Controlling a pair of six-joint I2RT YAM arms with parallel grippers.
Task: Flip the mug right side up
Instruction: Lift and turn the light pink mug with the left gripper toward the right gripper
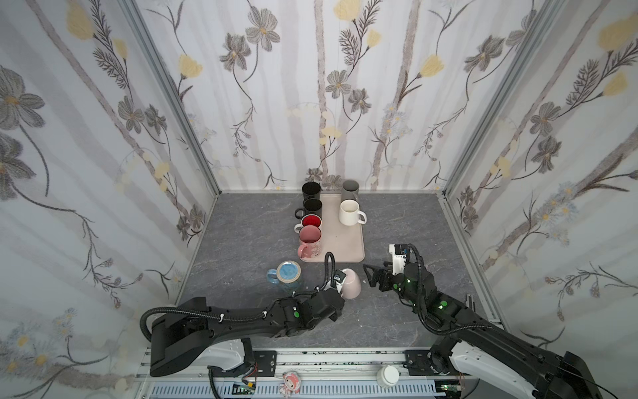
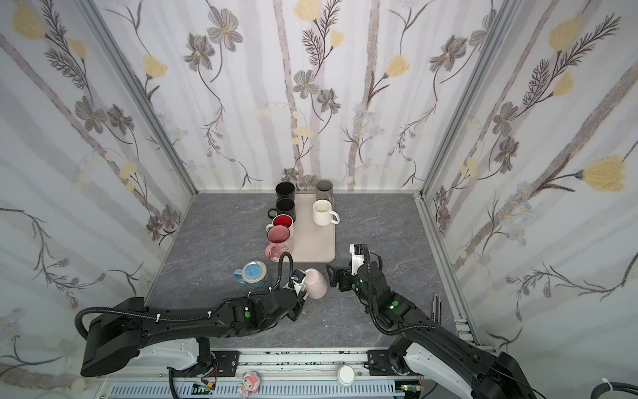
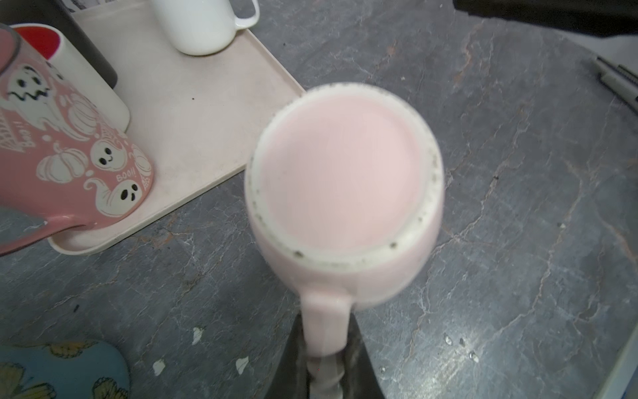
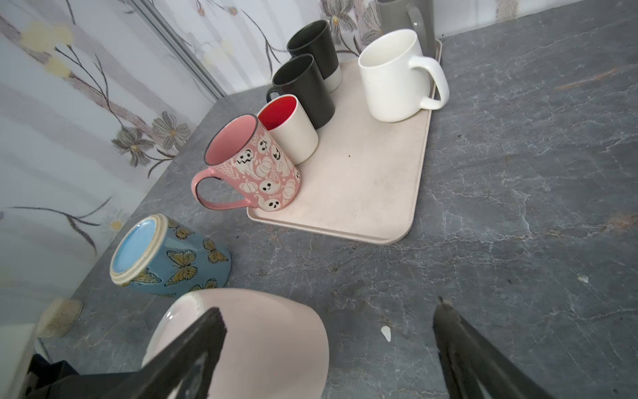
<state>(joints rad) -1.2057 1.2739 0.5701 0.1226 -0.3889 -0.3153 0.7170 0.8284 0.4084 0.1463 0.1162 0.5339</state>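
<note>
The robot's left gripper holds the pale pink mug's handle (image 3: 325, 322) near its base, so it should keep lifting and tipping the mug (image 1: 350, 284) until the right gripper takes the mug's handle.
A pale pink mug (image 1: 353, 284) (image 2: 316, 284) is base-up and tilted just above the grey table, just in front of the tray. In the left wrist view its pink base (image 3: 345, 172) faces the camera and looks blurred. My left gripper (image 1: 340, 283) (image 2: 299, 285) (image 3: 324, 349) is shut on the mug's handle (image 3: 324, 317). My right gripper (image 1: 370, 276) (image 2: 331, 274) (image 4: 329, 311) stands open just right of the mug, not touching it. In the right wrist view one finger (image 4: 193, 349) crosses in front of the mug's side (image 4: 269, 345).
A blue butterfly mug (image 1: 288, 274) (image 4: 169, 259) stands upside down left of the pink one. Behind them lies a cream tray (image 1: 345, 241) (image 4: 362, 190) with several upright mugs, among them a pink ghost mug (image 1: 309, 245) and a white mug (image 1: 349, 212). Walls close in the table.
</note>
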